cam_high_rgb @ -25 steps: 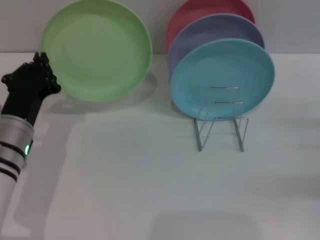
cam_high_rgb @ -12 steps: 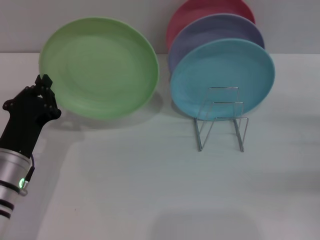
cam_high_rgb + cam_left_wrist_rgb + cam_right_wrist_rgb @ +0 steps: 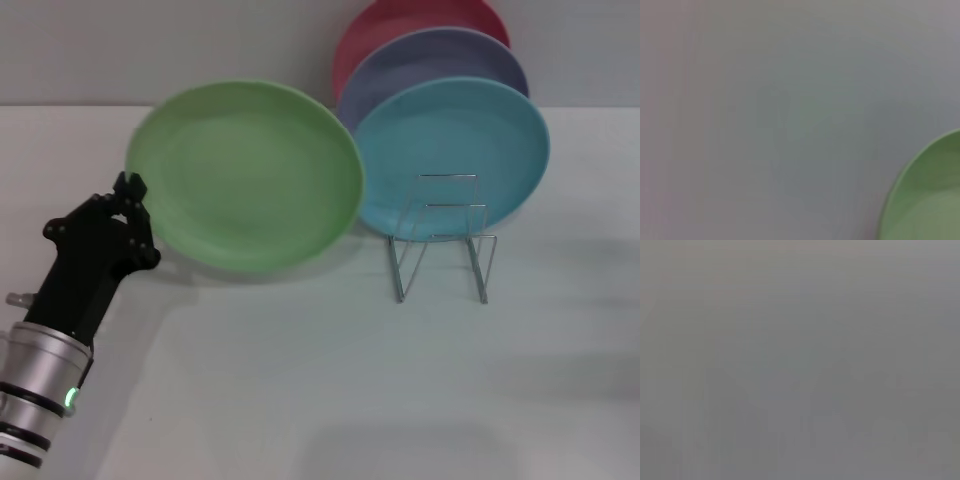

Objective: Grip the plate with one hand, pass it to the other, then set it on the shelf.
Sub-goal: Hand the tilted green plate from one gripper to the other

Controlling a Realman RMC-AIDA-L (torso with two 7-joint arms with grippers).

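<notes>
My right gripper should continue to move closer until it straddles the plate's opposite rim [image 3: 350,213], which is left open because my left gripper is holding one side of the light green plate [image 3: 150,188].
The light green plate [image 3: 250,175] hangs tilted above the table at left of centre, its face toward me. My left gripper [image 3: 135,205] is shut on the plate's left rim, with its black wrist and silver forearm running down to the lower left. A piece of the plate's rim [image 3: 925,200] also shows in the left wrist view. The wire shelf [image 3: 443,240] stands on the table to the right, and the plate's right edge comes close to it. My right gripper is out of view.
A turquoise-blue plate [image 3: 460,150] leans upright in the wire shelf, with a lavender plate [image 3: 430,60] and a red plate [image 3: 400,25] behind it. The white table [image 3: 330,380] stretches in front. A grey wall stands behind.
My left gripper has carried the green plate down and to the right, from the back left of the table toward the shelf. The plate now overlaps the turquoise plate's left edge.
</notes>
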